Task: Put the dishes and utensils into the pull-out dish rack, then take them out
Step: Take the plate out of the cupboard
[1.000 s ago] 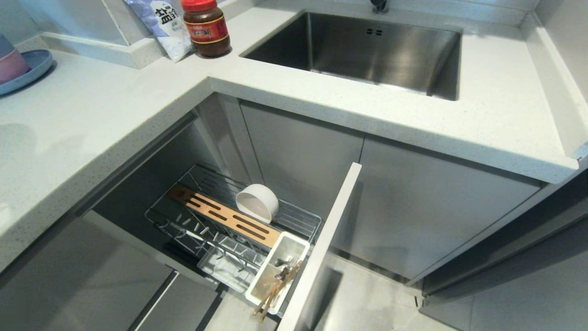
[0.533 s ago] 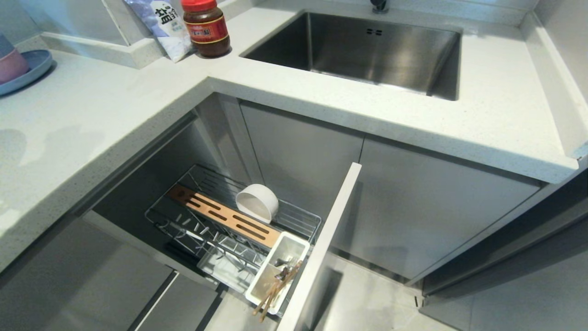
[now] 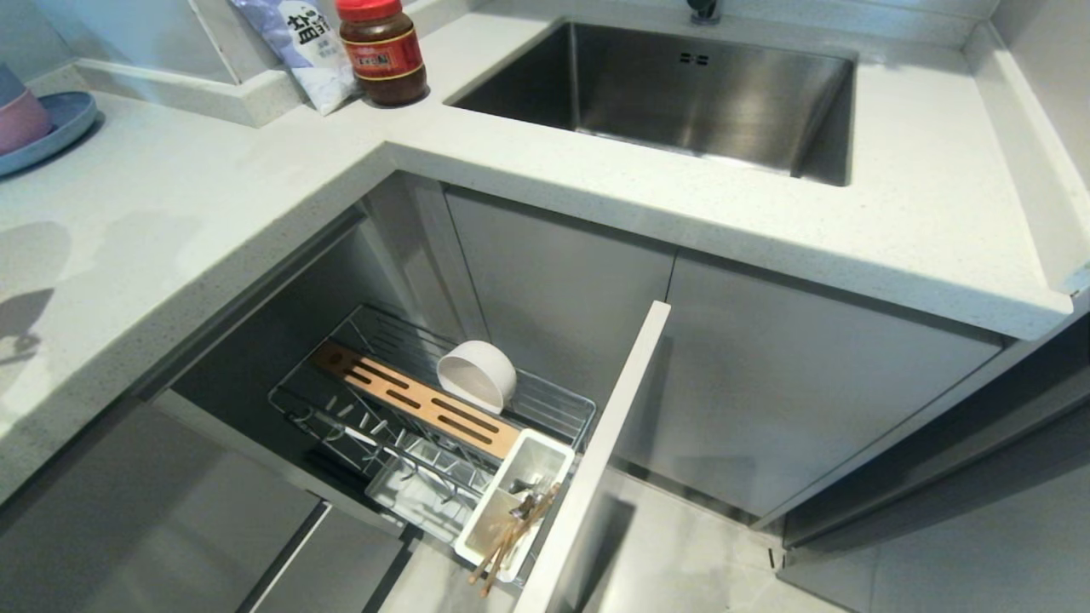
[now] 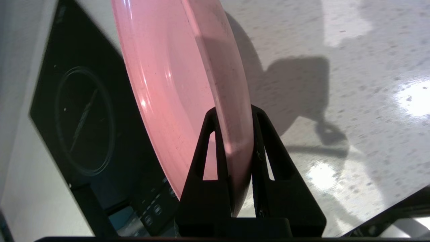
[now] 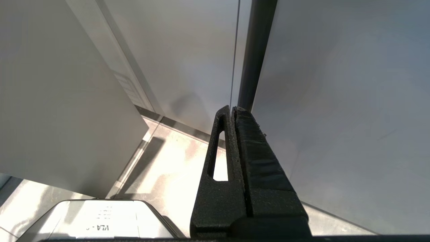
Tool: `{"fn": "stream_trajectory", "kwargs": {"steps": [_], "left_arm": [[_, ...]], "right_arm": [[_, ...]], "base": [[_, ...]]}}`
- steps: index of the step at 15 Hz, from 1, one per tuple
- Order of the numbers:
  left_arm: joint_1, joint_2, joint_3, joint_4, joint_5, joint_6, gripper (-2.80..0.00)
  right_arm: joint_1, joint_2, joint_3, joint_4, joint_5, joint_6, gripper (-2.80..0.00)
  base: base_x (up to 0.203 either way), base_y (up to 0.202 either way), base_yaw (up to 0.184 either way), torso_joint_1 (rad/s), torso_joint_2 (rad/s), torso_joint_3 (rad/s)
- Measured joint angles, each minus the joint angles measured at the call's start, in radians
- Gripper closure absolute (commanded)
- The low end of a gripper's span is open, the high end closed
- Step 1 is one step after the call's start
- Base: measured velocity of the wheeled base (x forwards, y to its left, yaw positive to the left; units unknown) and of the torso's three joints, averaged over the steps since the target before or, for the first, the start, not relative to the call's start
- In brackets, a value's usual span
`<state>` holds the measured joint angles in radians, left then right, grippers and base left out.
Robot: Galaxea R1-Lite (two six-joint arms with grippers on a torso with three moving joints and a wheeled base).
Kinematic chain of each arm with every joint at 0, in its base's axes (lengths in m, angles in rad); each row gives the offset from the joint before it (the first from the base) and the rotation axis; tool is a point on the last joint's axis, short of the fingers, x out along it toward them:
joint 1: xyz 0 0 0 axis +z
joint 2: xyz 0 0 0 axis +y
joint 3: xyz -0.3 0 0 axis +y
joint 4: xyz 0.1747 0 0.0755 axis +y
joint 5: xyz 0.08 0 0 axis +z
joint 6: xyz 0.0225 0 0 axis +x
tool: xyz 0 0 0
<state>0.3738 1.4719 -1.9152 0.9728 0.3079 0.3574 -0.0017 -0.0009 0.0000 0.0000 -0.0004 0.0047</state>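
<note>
My left gripper should go on lowering the plate, because the pink plate's inner side [image 4: 171,80] faces up over open speckled countertop [image 3: 29,271]. It should have the plate's base rest there before it lets go.
My left gripper [image 4: 234,112] is shut on the rim of the pink plate [image 4: 168,67], which stands on edge above the speckled countertop [image 4: 352,50]. Neither arm shows in the head view. There the pull-out dish rack [image 3: 558,407] stands pulled out below the counter. The cream-white bowl [image 3: 477,375] leans on its side behind the wooden strip [image 3: 417,400]. Chopsticks [image 3: 511,536] and dark metal utensils [image 3: 521,489] stand in the white cutlery tray [image 3: 558,460]. My right gripper [image 5: 232,109] is shut and empty, parked low by the cabinet fronts.
A black induction hob [image 4: 80,117] lies beside the held plate. On the counter's far left sit a blue plate [image 3: 60,128] with stacked bowls [image 3: 21,115]; a sauce jar [image 3: 383,51] and salt bag [image 3: 302,47] stand near the steel sink [image 3: 681,94].
The scene in the head view has stayed put. A shadow on the left part of the countertop has shifted and grown darker at the left edge.
</note>
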Motion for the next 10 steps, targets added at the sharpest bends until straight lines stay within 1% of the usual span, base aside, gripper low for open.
{"fn": "stream_trajectory", "kwargs": {"steps": [4, 10], "left_arm": [[-0.045, 0.048, 0.003, 0.0, 0.0, 0.0, 0.0], [-0.076, 0.083, 0.017, -0.003, 0.003, 0.0, 0.0]], "right_arm": [[0.0, 0.0, 0.0, 0.0, 0.0, 0.0, 0.0], [0.0, 0.0, 0.0, 0.0, 0.0, 0.0, 0.0]], "base": [[0.0, 0.0, 0.0, 0.0, 0.0, 0.0], [0.0, 0.0, 0.0, 0.0, 0.0, 0.0]]}}
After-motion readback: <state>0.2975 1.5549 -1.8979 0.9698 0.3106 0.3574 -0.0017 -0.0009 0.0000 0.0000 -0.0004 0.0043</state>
